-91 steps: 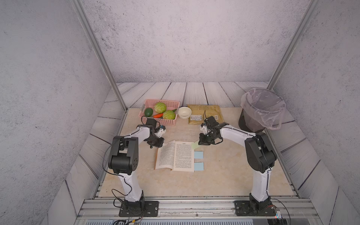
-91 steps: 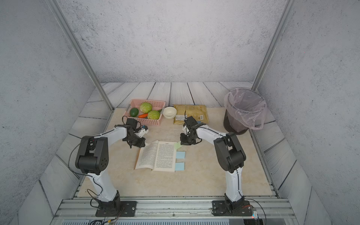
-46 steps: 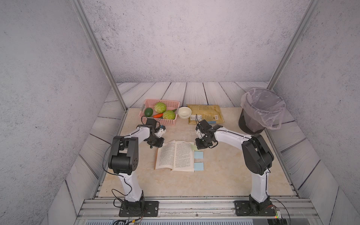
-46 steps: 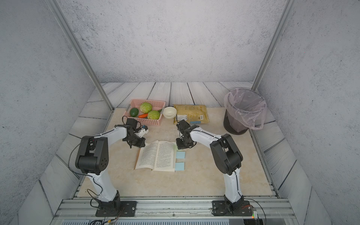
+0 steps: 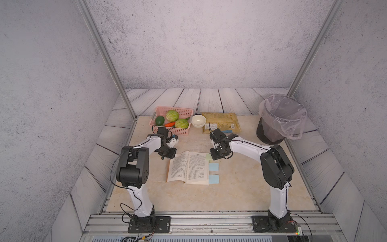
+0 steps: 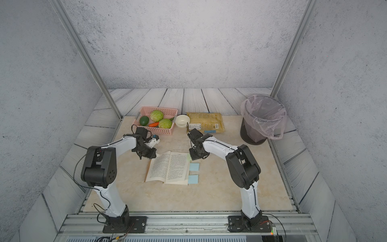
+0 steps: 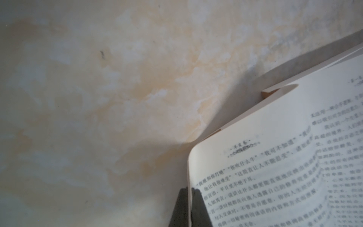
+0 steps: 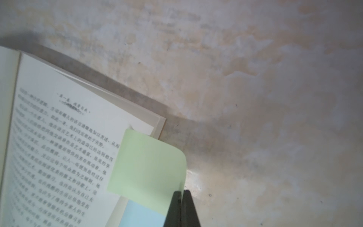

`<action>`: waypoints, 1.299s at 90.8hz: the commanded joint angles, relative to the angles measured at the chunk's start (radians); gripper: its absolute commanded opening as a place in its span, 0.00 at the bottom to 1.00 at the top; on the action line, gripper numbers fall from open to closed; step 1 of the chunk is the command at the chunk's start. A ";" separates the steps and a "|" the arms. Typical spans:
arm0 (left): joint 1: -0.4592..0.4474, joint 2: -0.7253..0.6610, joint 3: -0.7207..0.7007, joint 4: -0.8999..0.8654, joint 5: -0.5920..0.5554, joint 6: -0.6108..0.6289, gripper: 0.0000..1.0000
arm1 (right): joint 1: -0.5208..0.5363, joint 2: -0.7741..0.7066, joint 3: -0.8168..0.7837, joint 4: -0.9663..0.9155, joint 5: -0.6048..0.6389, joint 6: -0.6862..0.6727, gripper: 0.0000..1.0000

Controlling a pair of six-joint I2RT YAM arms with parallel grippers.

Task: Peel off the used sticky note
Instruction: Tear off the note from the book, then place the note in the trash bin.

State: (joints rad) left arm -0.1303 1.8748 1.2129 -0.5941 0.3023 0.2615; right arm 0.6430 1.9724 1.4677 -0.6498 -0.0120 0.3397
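The left gripper is holding the book's corner point(image 5: 177, 154), so the robot's right gripper keeps pulling on the green sticky note by its loose edge point(image 8: 182, 180) until the note comes off the page.
An open book point(image 5: 188, 167) lies flat mid-table. A green sticky note point(image 8: 149, 169) sticks out from the far corner of its right page point(image 5: 208, 156). My right gripper point(image 8: 182, 191) is shut on the note's free edge, which curls up between the fingertips; in both top views it sits at that corner point(image 6: 193, 156). My left gripper point(image 7: 190, 189) is shut on the far corner of the book's left page point(image 7: 275, 167), at the book's far left point(image 5: 170, 156). Two blue sticky notes point(image 5: 213, 167) point(image 5: 213, 179) stick out along the right page edge.
At the back stand a pink basket point(image 5: 182, 111) of vegetables, a white bowl point(image 5: 198, 121) and a yellow packet point(image 5: 219, 123). A lined bin point(image 5: 280, 121) stands at the back right. The front of the table is bare.
My right gripper has moved slightly at the book's far right corner and shut on the green note. The left arm has not moved.
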 commanded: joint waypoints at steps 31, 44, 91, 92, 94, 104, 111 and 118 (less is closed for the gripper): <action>0.007 0.012 -0.013 -0.016 -0.025 -0.003 0.00 | -0.069 -0.065 -0.017 0.001 0.016 0.015 0.00; 0.007 0.012 -0.013 -0.015 -0.025 -0.002 0.00 | -0.091 -0.079 -0.040 0.016 -0.001 0.023 0.00; 0.008 0.006 -0.014 -0.019 -0.011 0.001 0.00 | -0.143 -0.244 -0.114 0.037 -0.044 0.059 0.00; 0.007 0.006 -0.014 -0.018 -0.011 0.001 0.00 | -0.148 -0.249 -0.113 0.031 -0.052 0.060 0.00; 0.007 0.006 -0.016 -0.019 -0.011 0.001 0.00 | -0.157 -0.265 -0.109 0.021 -0.068 0.063 0.00; 0.007 0.007 -0.016 -0.018 -0.009 0.001 0.00 | -0.231 -0.334 -0.097 -0.016 -0.177 0.082 0.00; 0.006 0.008 -0.014 -0.018 -0.009 0.000 0.00 | -0.293 -0.389 -0.060 -0.066 -0.220 0.079 0.00; 0.008 0.010 -0.016 -0.018 -0.008 -0.001 0.00 | -0.343 -0.432 -0.001 -0.118 -0.225 0.068 0.00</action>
State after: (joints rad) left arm -0.1303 1.8748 1.2125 -0.5941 0.3103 0.2615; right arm 0.3595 1.6062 1.3865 -0.6643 -0.1715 0.4034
